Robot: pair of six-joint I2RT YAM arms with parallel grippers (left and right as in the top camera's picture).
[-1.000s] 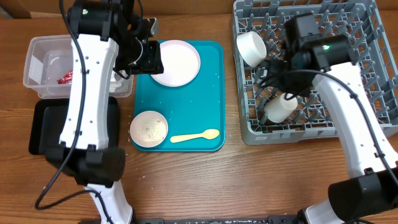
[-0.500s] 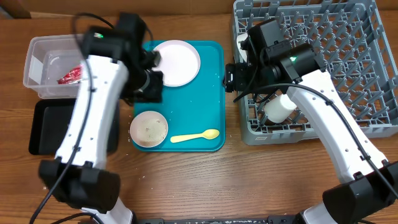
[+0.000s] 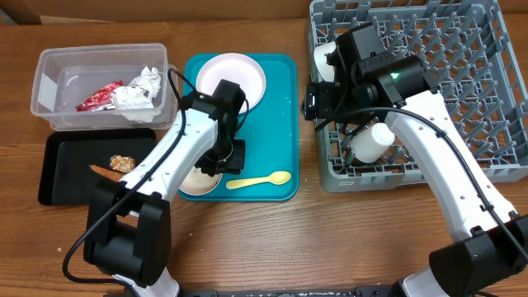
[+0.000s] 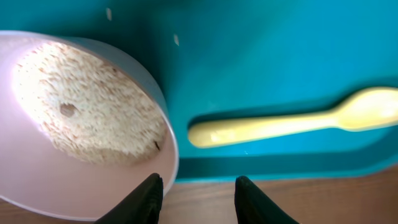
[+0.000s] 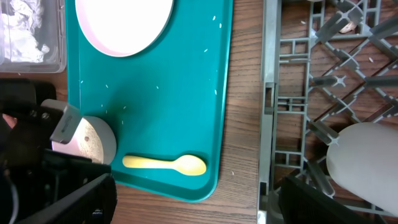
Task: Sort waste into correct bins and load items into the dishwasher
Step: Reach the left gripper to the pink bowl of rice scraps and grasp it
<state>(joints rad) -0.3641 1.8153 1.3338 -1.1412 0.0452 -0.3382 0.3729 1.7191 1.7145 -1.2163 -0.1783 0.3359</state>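
Observation:
The pink bowl has white rice grains (image 4: pixel 90 106) in it, so my left gripper should take hold of the bowl's rim and empty the bowl over the black tray (image 3: pixel 71 168) before putting it in the rack.
My left gripper (image 3: pixel 218 163) (image 4: pixel 200 202) is open, its fingers either side of the near rim of the pink bowl (image 3: pixel 195 180) (image 4: pixel 37 168), which holds white rice grains (image 4: pixel 87 106). The pale yellow spoon (image 3: pixel 258 180) (image 4: pixel 292 121) (image 5: pixel 165 164) lies beside it. The pale pink plate (image 3: pixel 239 76) (image 5: pixel 124 25) sits at the back of the teal tray. My right gripper (image 3: pixel 313 101) (image 5: pixel 199 205) is open and empty over the gap between tray and grey dish rack (image 3: pixel 487 99). The white cup (image 3: pixel 371 142) (image 5: pixel 367 162) and small white bowl (image 3: pixel 324 58) are in the rack.
The clear tub (image 3: pixel 49 82) holds the red wrapper (image 3: pixel 97 97) and white napkin (image 3: pixel 140 87). The black tray (image 3: pixel 66 194) holds the sausage (image 3: pixel 102 171) and brown chunk (image 3: pixel 122 162). The teal tray (image 3: pixel 280 124) has scattered rice grains.
My left arm swung from the tub down to the pink bowl. My right arm left the cup in the rack and moved to the rack's left edge.

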